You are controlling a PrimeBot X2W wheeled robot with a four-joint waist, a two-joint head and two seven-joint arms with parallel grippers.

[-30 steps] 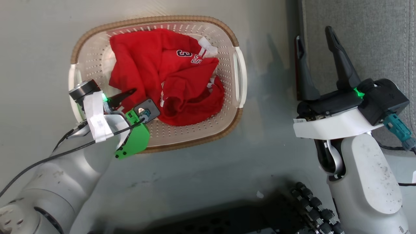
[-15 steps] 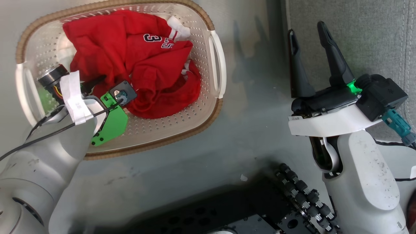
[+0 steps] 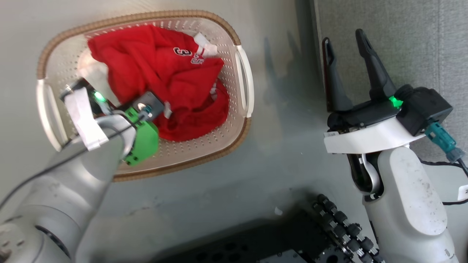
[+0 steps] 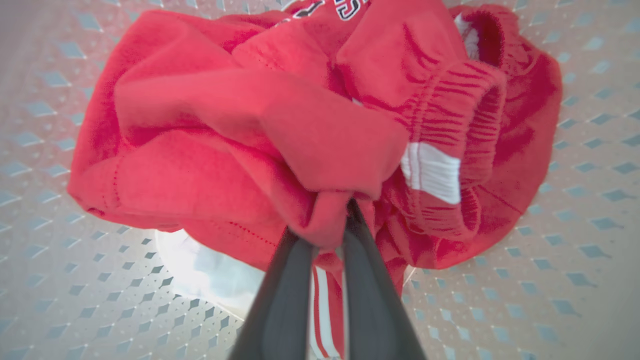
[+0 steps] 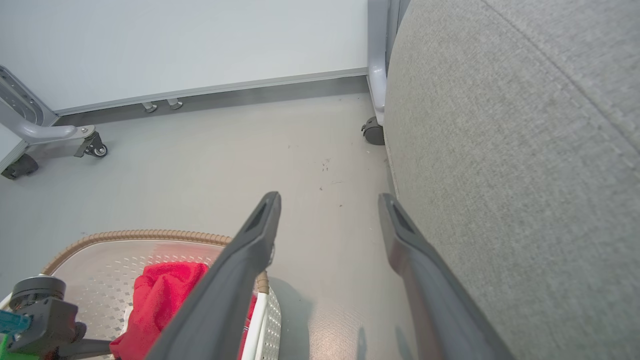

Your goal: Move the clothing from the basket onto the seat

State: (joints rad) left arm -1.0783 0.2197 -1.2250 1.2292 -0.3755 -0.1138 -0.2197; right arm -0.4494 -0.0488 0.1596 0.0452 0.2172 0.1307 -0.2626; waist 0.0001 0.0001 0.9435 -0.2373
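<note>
White trim [image 3: 213, 91] shows between overlapping red layers. I expect the top clothing [image 3: 160, 59] to come off by itself and leave another garment behind when I lift it.
The clothing [image 3: 157, 69] is a bundle of bright red garments with white trim and white-outlined numbers, lying in the cream perforated basket [image 3: 234, 36] on the floor. In the left wrist view my left gripper [image 4: 330, 230] is shut on a bunched fold of the red clothing [image 4: 300, 115], near the basket's left side. My right gripper [image 3: 343, 47] hangs open and empty over the floor between the basket and the grey seat [image 3: 402, 36]. The right wrist view shows that gripper [image 5: 330, 200] open beside the seat [image 5: 525, 150], with the basket [image 5: 125, 235] and clothing [image 5: 160, 295] at lower left.
My black wheeled base [image 3: 292, 241] fills the bottom of the head view. A white wall, a grey frame leg on casters [image 5: 50, 135] and another caster [image 5: 372, 132] by the seat's corner lie beyond. Bare grey floor separates basket and seat.
My left gripper has gone from open to shut on the red fabric, its wrist now further inside the basket. The head camera has shifted. The right gripper stays open.
</note>
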